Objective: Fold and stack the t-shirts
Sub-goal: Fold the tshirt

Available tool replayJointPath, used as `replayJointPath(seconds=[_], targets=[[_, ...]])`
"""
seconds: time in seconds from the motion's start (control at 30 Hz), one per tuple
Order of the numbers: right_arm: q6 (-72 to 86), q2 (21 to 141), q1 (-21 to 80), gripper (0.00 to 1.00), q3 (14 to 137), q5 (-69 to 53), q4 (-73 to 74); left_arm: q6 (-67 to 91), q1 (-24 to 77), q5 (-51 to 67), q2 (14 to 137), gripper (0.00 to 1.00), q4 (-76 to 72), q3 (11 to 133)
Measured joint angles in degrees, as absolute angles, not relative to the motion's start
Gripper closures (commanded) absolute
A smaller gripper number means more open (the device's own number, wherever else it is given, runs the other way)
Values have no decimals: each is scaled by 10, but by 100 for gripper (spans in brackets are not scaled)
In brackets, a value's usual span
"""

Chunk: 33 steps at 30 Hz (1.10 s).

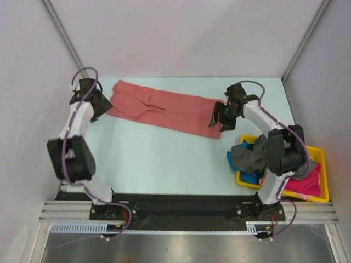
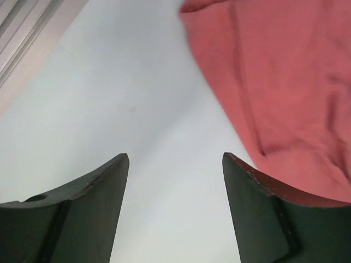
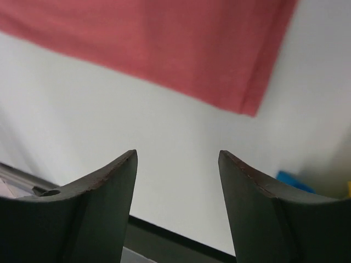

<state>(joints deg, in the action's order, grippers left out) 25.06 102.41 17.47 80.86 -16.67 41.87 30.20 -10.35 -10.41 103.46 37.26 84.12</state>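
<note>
The salmon-red t-shirt point(image 1: 163, 109) is lying crosswise over the far half and needs its hem end point(image 1: 211, 130) swung toward the black rail by the robot's right gripper before it is folded further.
A salmon-red t-shirt point(image 1: 164, 111) lies folded into a long strip across the far half of the table. My left gripper point(image 1: 94, 109) hovers at its left end, open and empty; in the left wrist view point(image 2: 175, 159) the red cloth point(image 2: 285, 82) lies to the upper right, apart from the fingers. At the strip's right end my right gripper point(image 1: 218, 119) is open too; the right wrist view point(image 3: 177, 154) shows bare table between the fingers and the shirt's corner point(image 3: 181, 49) above. Dark grey point(image 1: 249, 156), blue point(image 1: 249, 178) and magenta-pink point(image 1: 307, 183) t-shirts sit in the tray.
The yellow tray point(image 1: 323, 175) stands at the near right, beside the right arm's base. White walls close in the table on three sides. A black rail point(image 1: 175, 205) runs along the near edge.
</note>
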Motion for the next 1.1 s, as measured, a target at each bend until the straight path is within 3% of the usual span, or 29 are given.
replayJointPath(seconds=[0.1,0.23,0.3,0.43,0.5,0.6,0.7,0.77,0.97,1.1], targets=[[243,1046,140,32,807,-159,415,317,-57,-103,894,32,371,775],[234,1089,117,36,794,-159,399,348,109,-88,748,35,358,698],[233,1111,112,39,790,-159,395,373,191,-68,696,38,354,637],[233,1124,110,44,772,-162,382,416,254,-52,643,40,380,539],[233,1125,107,48,765,-170,376,425,267,-54,642,40,405,529],[234,1127,104,64,761,-178,362,431,273,-65,627,40,424,528],[240,1133,101,80,757,-192,347,432,274,-81,602,40,435,532],[244,1133,102,97,752,-192,336,435,274,-91,596,40,441,538],[254,1123,105,100,733,-190,315,440,265,-108,605,38,446,542],[288,1067,140,100,652,-178,269,438,190,-92,616,38,443,548]])
